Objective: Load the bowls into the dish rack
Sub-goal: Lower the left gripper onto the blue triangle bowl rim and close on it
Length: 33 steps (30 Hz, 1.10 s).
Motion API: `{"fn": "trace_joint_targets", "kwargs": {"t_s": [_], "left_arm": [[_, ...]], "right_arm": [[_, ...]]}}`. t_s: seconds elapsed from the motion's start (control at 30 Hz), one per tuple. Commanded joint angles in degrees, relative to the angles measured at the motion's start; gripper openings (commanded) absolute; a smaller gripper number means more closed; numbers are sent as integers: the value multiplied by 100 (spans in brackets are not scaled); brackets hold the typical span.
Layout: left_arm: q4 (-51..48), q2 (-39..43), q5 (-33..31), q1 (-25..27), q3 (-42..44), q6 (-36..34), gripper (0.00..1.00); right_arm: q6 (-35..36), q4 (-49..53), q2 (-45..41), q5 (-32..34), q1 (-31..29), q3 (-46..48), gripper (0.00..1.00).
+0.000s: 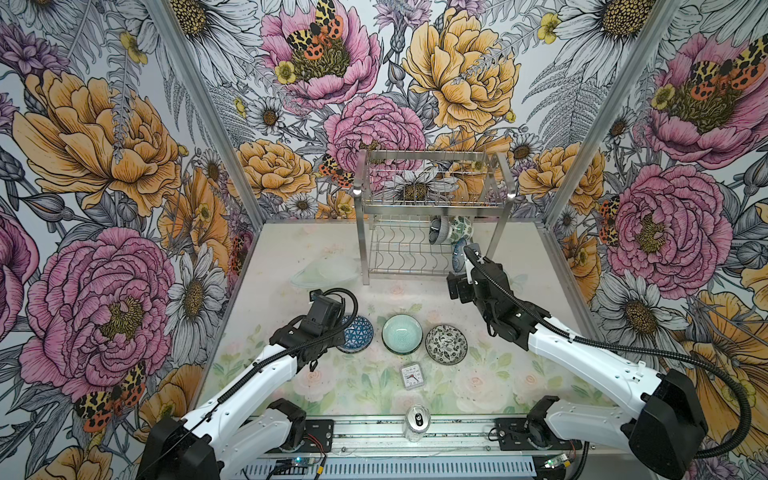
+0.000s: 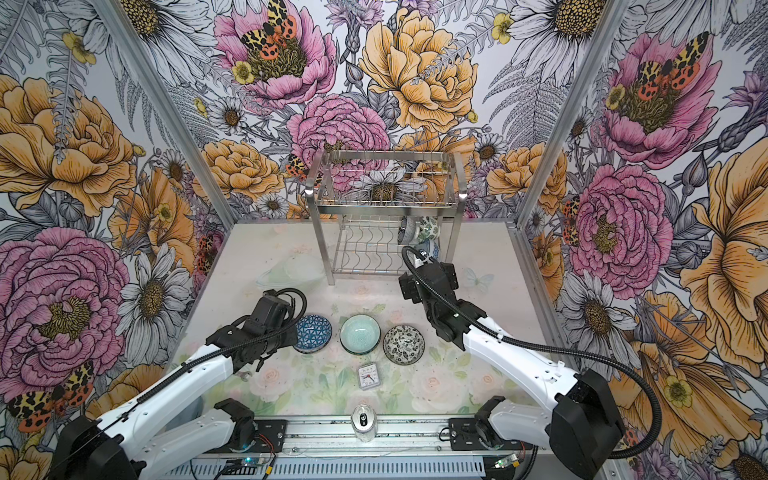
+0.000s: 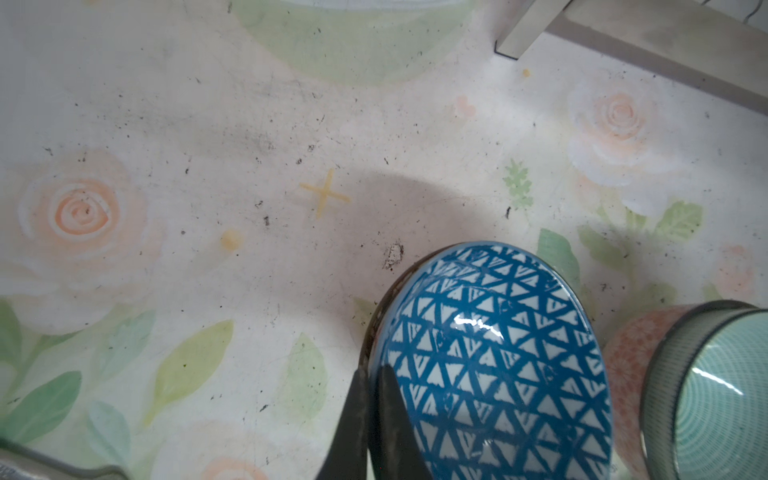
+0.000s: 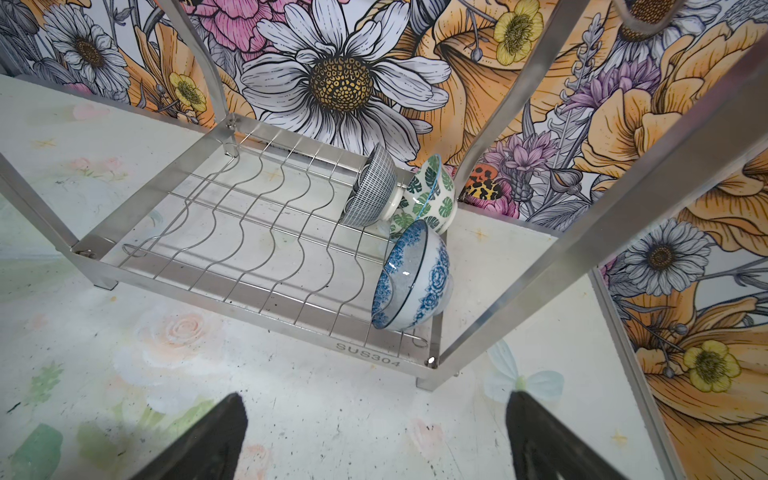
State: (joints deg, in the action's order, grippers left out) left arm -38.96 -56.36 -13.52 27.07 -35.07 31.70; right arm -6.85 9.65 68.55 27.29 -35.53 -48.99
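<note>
The lower bowl's rim is pinched in my left gripper together with the blue triangle bowl, so I should open the gripper and grip only the blue rim before I lift.
Three bowls sit in a row on the table in both top views: a blue triangle bowl, a pale teal bowl and a black-white leaf bowl. My left gripper is shut on the blue triangle bowl, pinching its rim with one finger inside and one outside. The pale teal bowl stands right beside it. The dish rack stands at the back. Its lower tier holds a navy grid bowl, a green-leaf bowl and a blue floral bowl on their sides. My right gripper hangs open and empty before the rack's front right leg.
A small square clock lies in front of the bowls, and a drinks can stands at the table's front edge. A pale shape is printed on the tabletop left of the rack. Flowered walls close in three sides.
</note>
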Motion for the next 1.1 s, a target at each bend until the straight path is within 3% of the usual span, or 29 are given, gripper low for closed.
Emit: {"fn": "trace_joint_targets", "kwargs": {"t_s": [0.0, 0.23, 0.4, 0.5, 0.77, 1.07], "left_arm": [[-133, 90, -321, -36, -279, -196, 0], [-138, -32, -362, 24, -394, -269, 1], [-157, -66, -328, 44, -445, -292, 32], [-214, -75, -240, 44, -439, -276, 42], [-183, -268, -3, 44, -290, -165, 43], [15, -480, 104, 41, -216, -174, 38]], "right_arm": [[-111, -8, -124, -31, 61, 4, 99], [-120, -16, -90, -67, 72, -2, 99], [-120, -13, -81, -98, 78, -12, 99], [-116, -15, -80, -102, 77, -18, 99], [-115, -12, -36, -129, 86, -44, 99], [-98, -11, -41, -132, 99, -57, 99]]}}
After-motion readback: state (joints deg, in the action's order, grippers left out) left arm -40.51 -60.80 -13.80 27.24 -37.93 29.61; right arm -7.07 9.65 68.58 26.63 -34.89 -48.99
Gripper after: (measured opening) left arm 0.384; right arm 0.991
